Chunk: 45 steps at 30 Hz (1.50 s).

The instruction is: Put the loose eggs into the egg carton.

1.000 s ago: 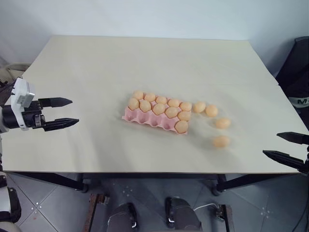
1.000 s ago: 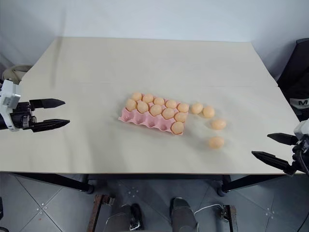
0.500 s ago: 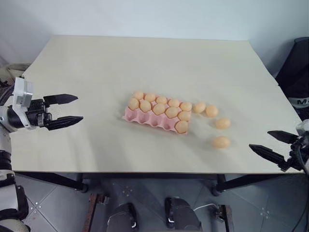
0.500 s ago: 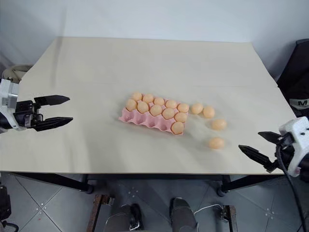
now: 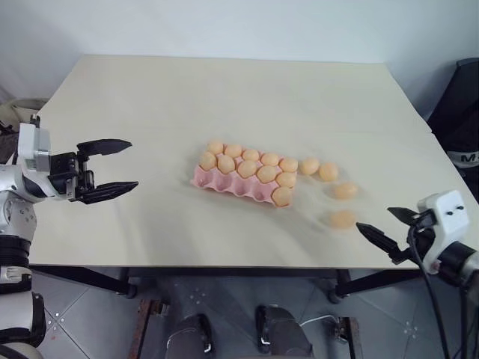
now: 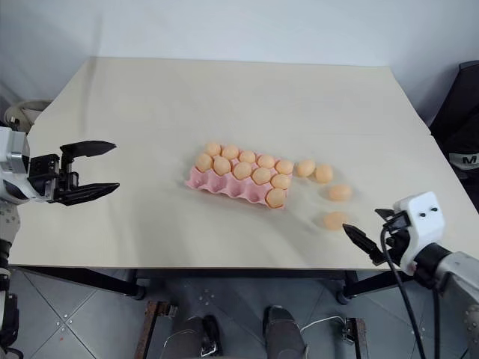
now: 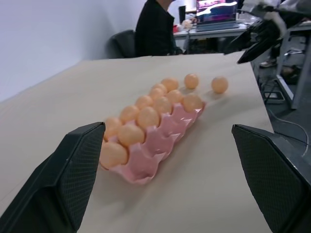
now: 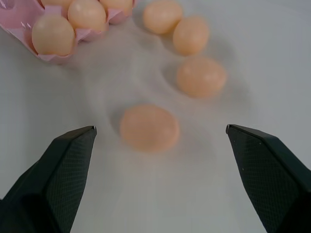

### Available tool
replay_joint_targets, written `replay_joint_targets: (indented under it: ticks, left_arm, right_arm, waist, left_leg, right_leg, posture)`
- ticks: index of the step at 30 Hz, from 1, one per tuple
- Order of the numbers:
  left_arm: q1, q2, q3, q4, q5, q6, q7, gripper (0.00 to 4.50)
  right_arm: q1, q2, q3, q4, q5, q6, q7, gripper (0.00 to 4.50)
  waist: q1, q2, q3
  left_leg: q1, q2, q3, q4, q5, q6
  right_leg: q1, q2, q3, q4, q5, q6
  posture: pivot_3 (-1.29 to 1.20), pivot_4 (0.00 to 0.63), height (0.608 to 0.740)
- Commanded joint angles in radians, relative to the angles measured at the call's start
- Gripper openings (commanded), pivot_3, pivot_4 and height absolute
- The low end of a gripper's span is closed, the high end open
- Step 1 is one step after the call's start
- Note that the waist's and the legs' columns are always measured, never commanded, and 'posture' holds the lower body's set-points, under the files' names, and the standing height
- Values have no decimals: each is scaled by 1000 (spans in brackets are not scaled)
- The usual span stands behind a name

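My right gripper's open fingers are lined up with the nearest egg (image 5: 343,219), which lies centred ahead and clear of its neighbours (image 5: 345,191), so I should keep moving in until they surround that egg.
The pink egg carton (image 5: 227,182) lies mid-table, its two far rows filled with eggs and its near row of cups bare but for one egg at the right end. Several loose eggs lie just right of it: two side by side (image 5: 309,166) (image 5: 328,171), one further right (image 5: 345,191) and the nearest one (image 5: 343,219). My right gripper (image 5: 373,218) is open, low over the table's front right, pointing at that nearest egg (image 8: 149,127), a short way from it. Left of the carton, my left gripper (image 5: 133,163) stands open and level, well apart from it, facing the carton (image 7: 160,141).
The table's front edge (image 5: 224,265) runs just under my right gripper. A black object (image 5: 458,105) stands off the table's right side. In the left wrist view a person in black (image 7: 155,29) sits at a desk beyond the table.
My right gripper has swung left and lower, towards the nearest loose egg. My left gripper has shifted a little right and rolled. The eggs and carton have not moved.
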Motion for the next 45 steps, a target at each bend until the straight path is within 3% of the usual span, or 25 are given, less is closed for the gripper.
replay_joint_targets:
  ticks: [1, 11, 27, 30, 34, 35, 41, 45]
  left_arm:
    - [8, 22, -14, -30, -39, -25, -112, 4444]
    - [-1, -13, -17, -23, -37, -30, -112, 4444]
    - [6, -30, 6, -42, -25, -25, -112, 4444]
    - [4, -33, 10, -39, -19, -28, -112, 4500]
    - [2, -38, 17, -37, -12, -31, -112, 4500]
    - [1, -39, 18, -36, -11, -32, -112, 4500]
    - [2, -43, 28, -38, -6, -29, -112, 4500]
    - [3, -47, 33, -40, -4, -24, -112, 4500]
  right_arm:
    - [-14, 52, 68, -31, -87, -90, -85, 4500]
    - [-71, 177, 237, 125, -246, -261, -168, 4500]
    - [-161, 201, 295, 301, -291, -288, -152, 4500]
    - [-165, 203, 293, 305, -279, -275, -150, 3922]
    - [-164, 199, 290, 294, -278, -278, -147, 2550]
    - [-164, 197, 288, 289, -276, -280, -144, 2404]
    - [-190, 160, 253, 220, -234, -242, -117, 2404]
    - [-296, 120, 251, 146, -163, -138, -103, 2404]
  waist:
    - [0, 0, 0]
    - [-2, 0, 0]
    - [-3, 0, 0]
    - [-3, 0, 0]
    - [-3, 1, 0]
    - [-3, 1, 0]
    - [-4, 1, 0]
    - [-5, 1, 1]
  left_leg:
    - [0, 0, 0, 0, 0, 0]
    - [0, -1, -1, 0, 0, 1]
    - [0, 0, -2, 0, -1, 1]
    - [0, -1, -3, 0, -1, 1]
    - [0, -1, -3, -1, -1, 1]
    - [0, -1, -3, -1, -1, 1]
    - [0, -1, -3, -1, -1, 1]
    - [0, -1, -3, 0, -1, 2]
  right_leg:
    - [0, 0, 0, 0, 0, 0]
    - [2, 0, -2, -2, 0, 0]
    - [4, -1, -4, -4, 1, 2]
    - [4, -1, -4, -4, 1, 2]
    - [4, -1, -5, -4, 1, 2]
    - [4, -1, -5, -4, 1, 2]
    - [5, -1, -5, -4, 1, 2]
    - [5, -2, -5, -4, 1, 1]
  posture:
    - [0, 150, 740]
    - [0, 150, 740]
    - [0, 150, 740]
    - [0, 150, 740]
    - [0, 150, 740]
    - [0, 150, 740]
    - [0, 150, 740]
    - [0, 150, 740]
